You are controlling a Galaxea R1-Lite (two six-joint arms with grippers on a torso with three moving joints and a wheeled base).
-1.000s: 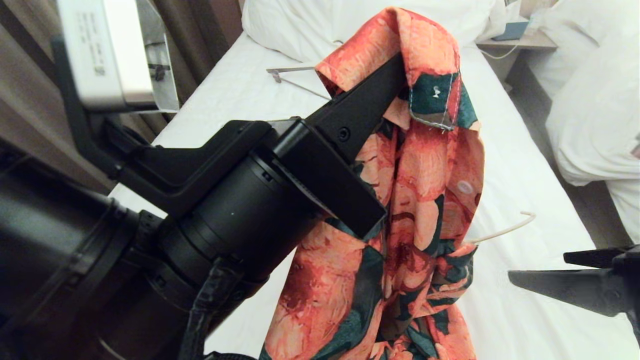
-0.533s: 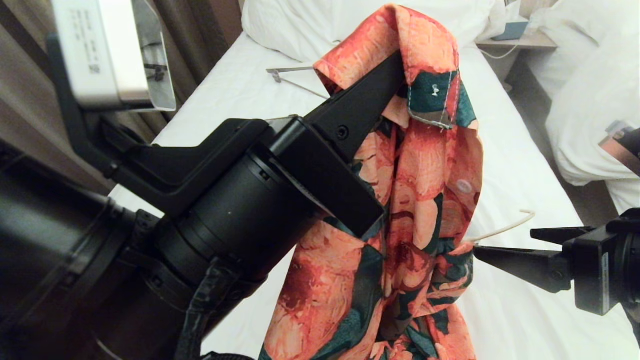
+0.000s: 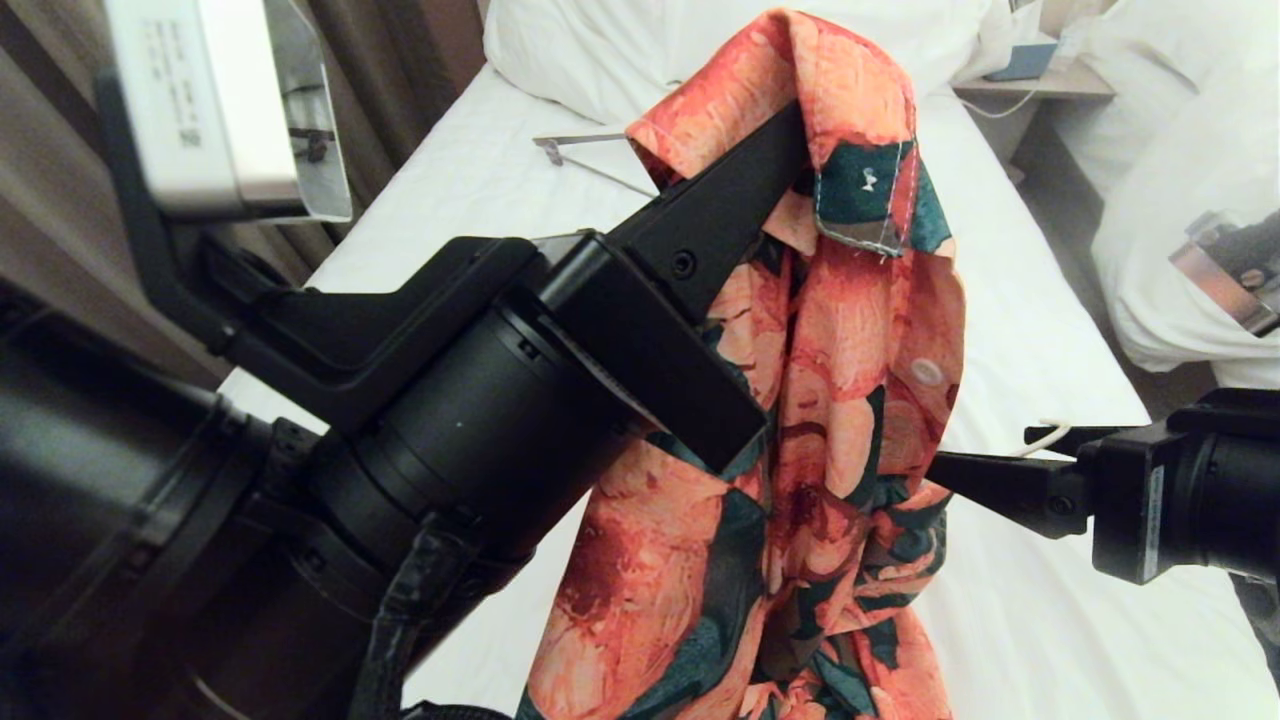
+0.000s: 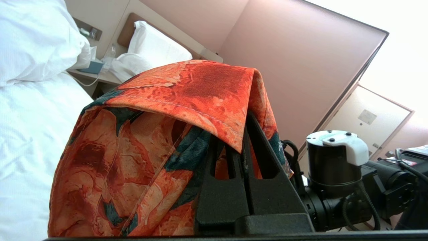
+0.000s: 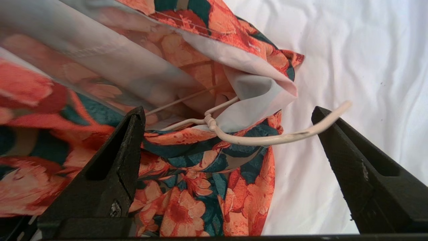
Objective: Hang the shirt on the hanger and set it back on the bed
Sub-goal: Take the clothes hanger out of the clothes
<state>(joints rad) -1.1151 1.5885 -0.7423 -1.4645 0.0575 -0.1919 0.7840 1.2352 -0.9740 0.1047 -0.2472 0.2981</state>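
My gripper will bring the orange-flowered shirt (image 3: 830, 360) along, hanging down, when it lifts the hook, because the cream hanger's arms (image 5: 223, 105) spread apart inside the cloth.
The orange-flowered shirt (image 3: 860, 330) hangs over the bed (image 3: 1010, 300) from my left gripper (image 3: 785, 140), which is raised and shut on cloth by the collar. In the left wrist view a fold of the shirt (image 4: 187, 87) drapes over the closed left gripper (image 4: 242, 134) and hides its tips. The thin cream hanger (image 5: 267, 139) sits inside the shirt, with its curved hook sticking out sideways. My right gripper (image 5: 227, 112) is open, level with the hook, which lies between its fingers (image 5: 337, 134). In the head view the right gripper (image 3: 985, 455) reaches the shirt's edge.
A thicker hanger with a metal bar (image 3: 585, 140) lies near the pillow (image 3: 620, 40). A nightstand (image 3: 1040, 80) and a second bed with a rumpled duvet (image 3: 1180, 200) stand on the right. Curtains (image 3: 60, 200) hang on the left.
My right gripper has come in from the right edge, moved to the hanger's hook and stayed open. The left gripper and the shirt have kept still.
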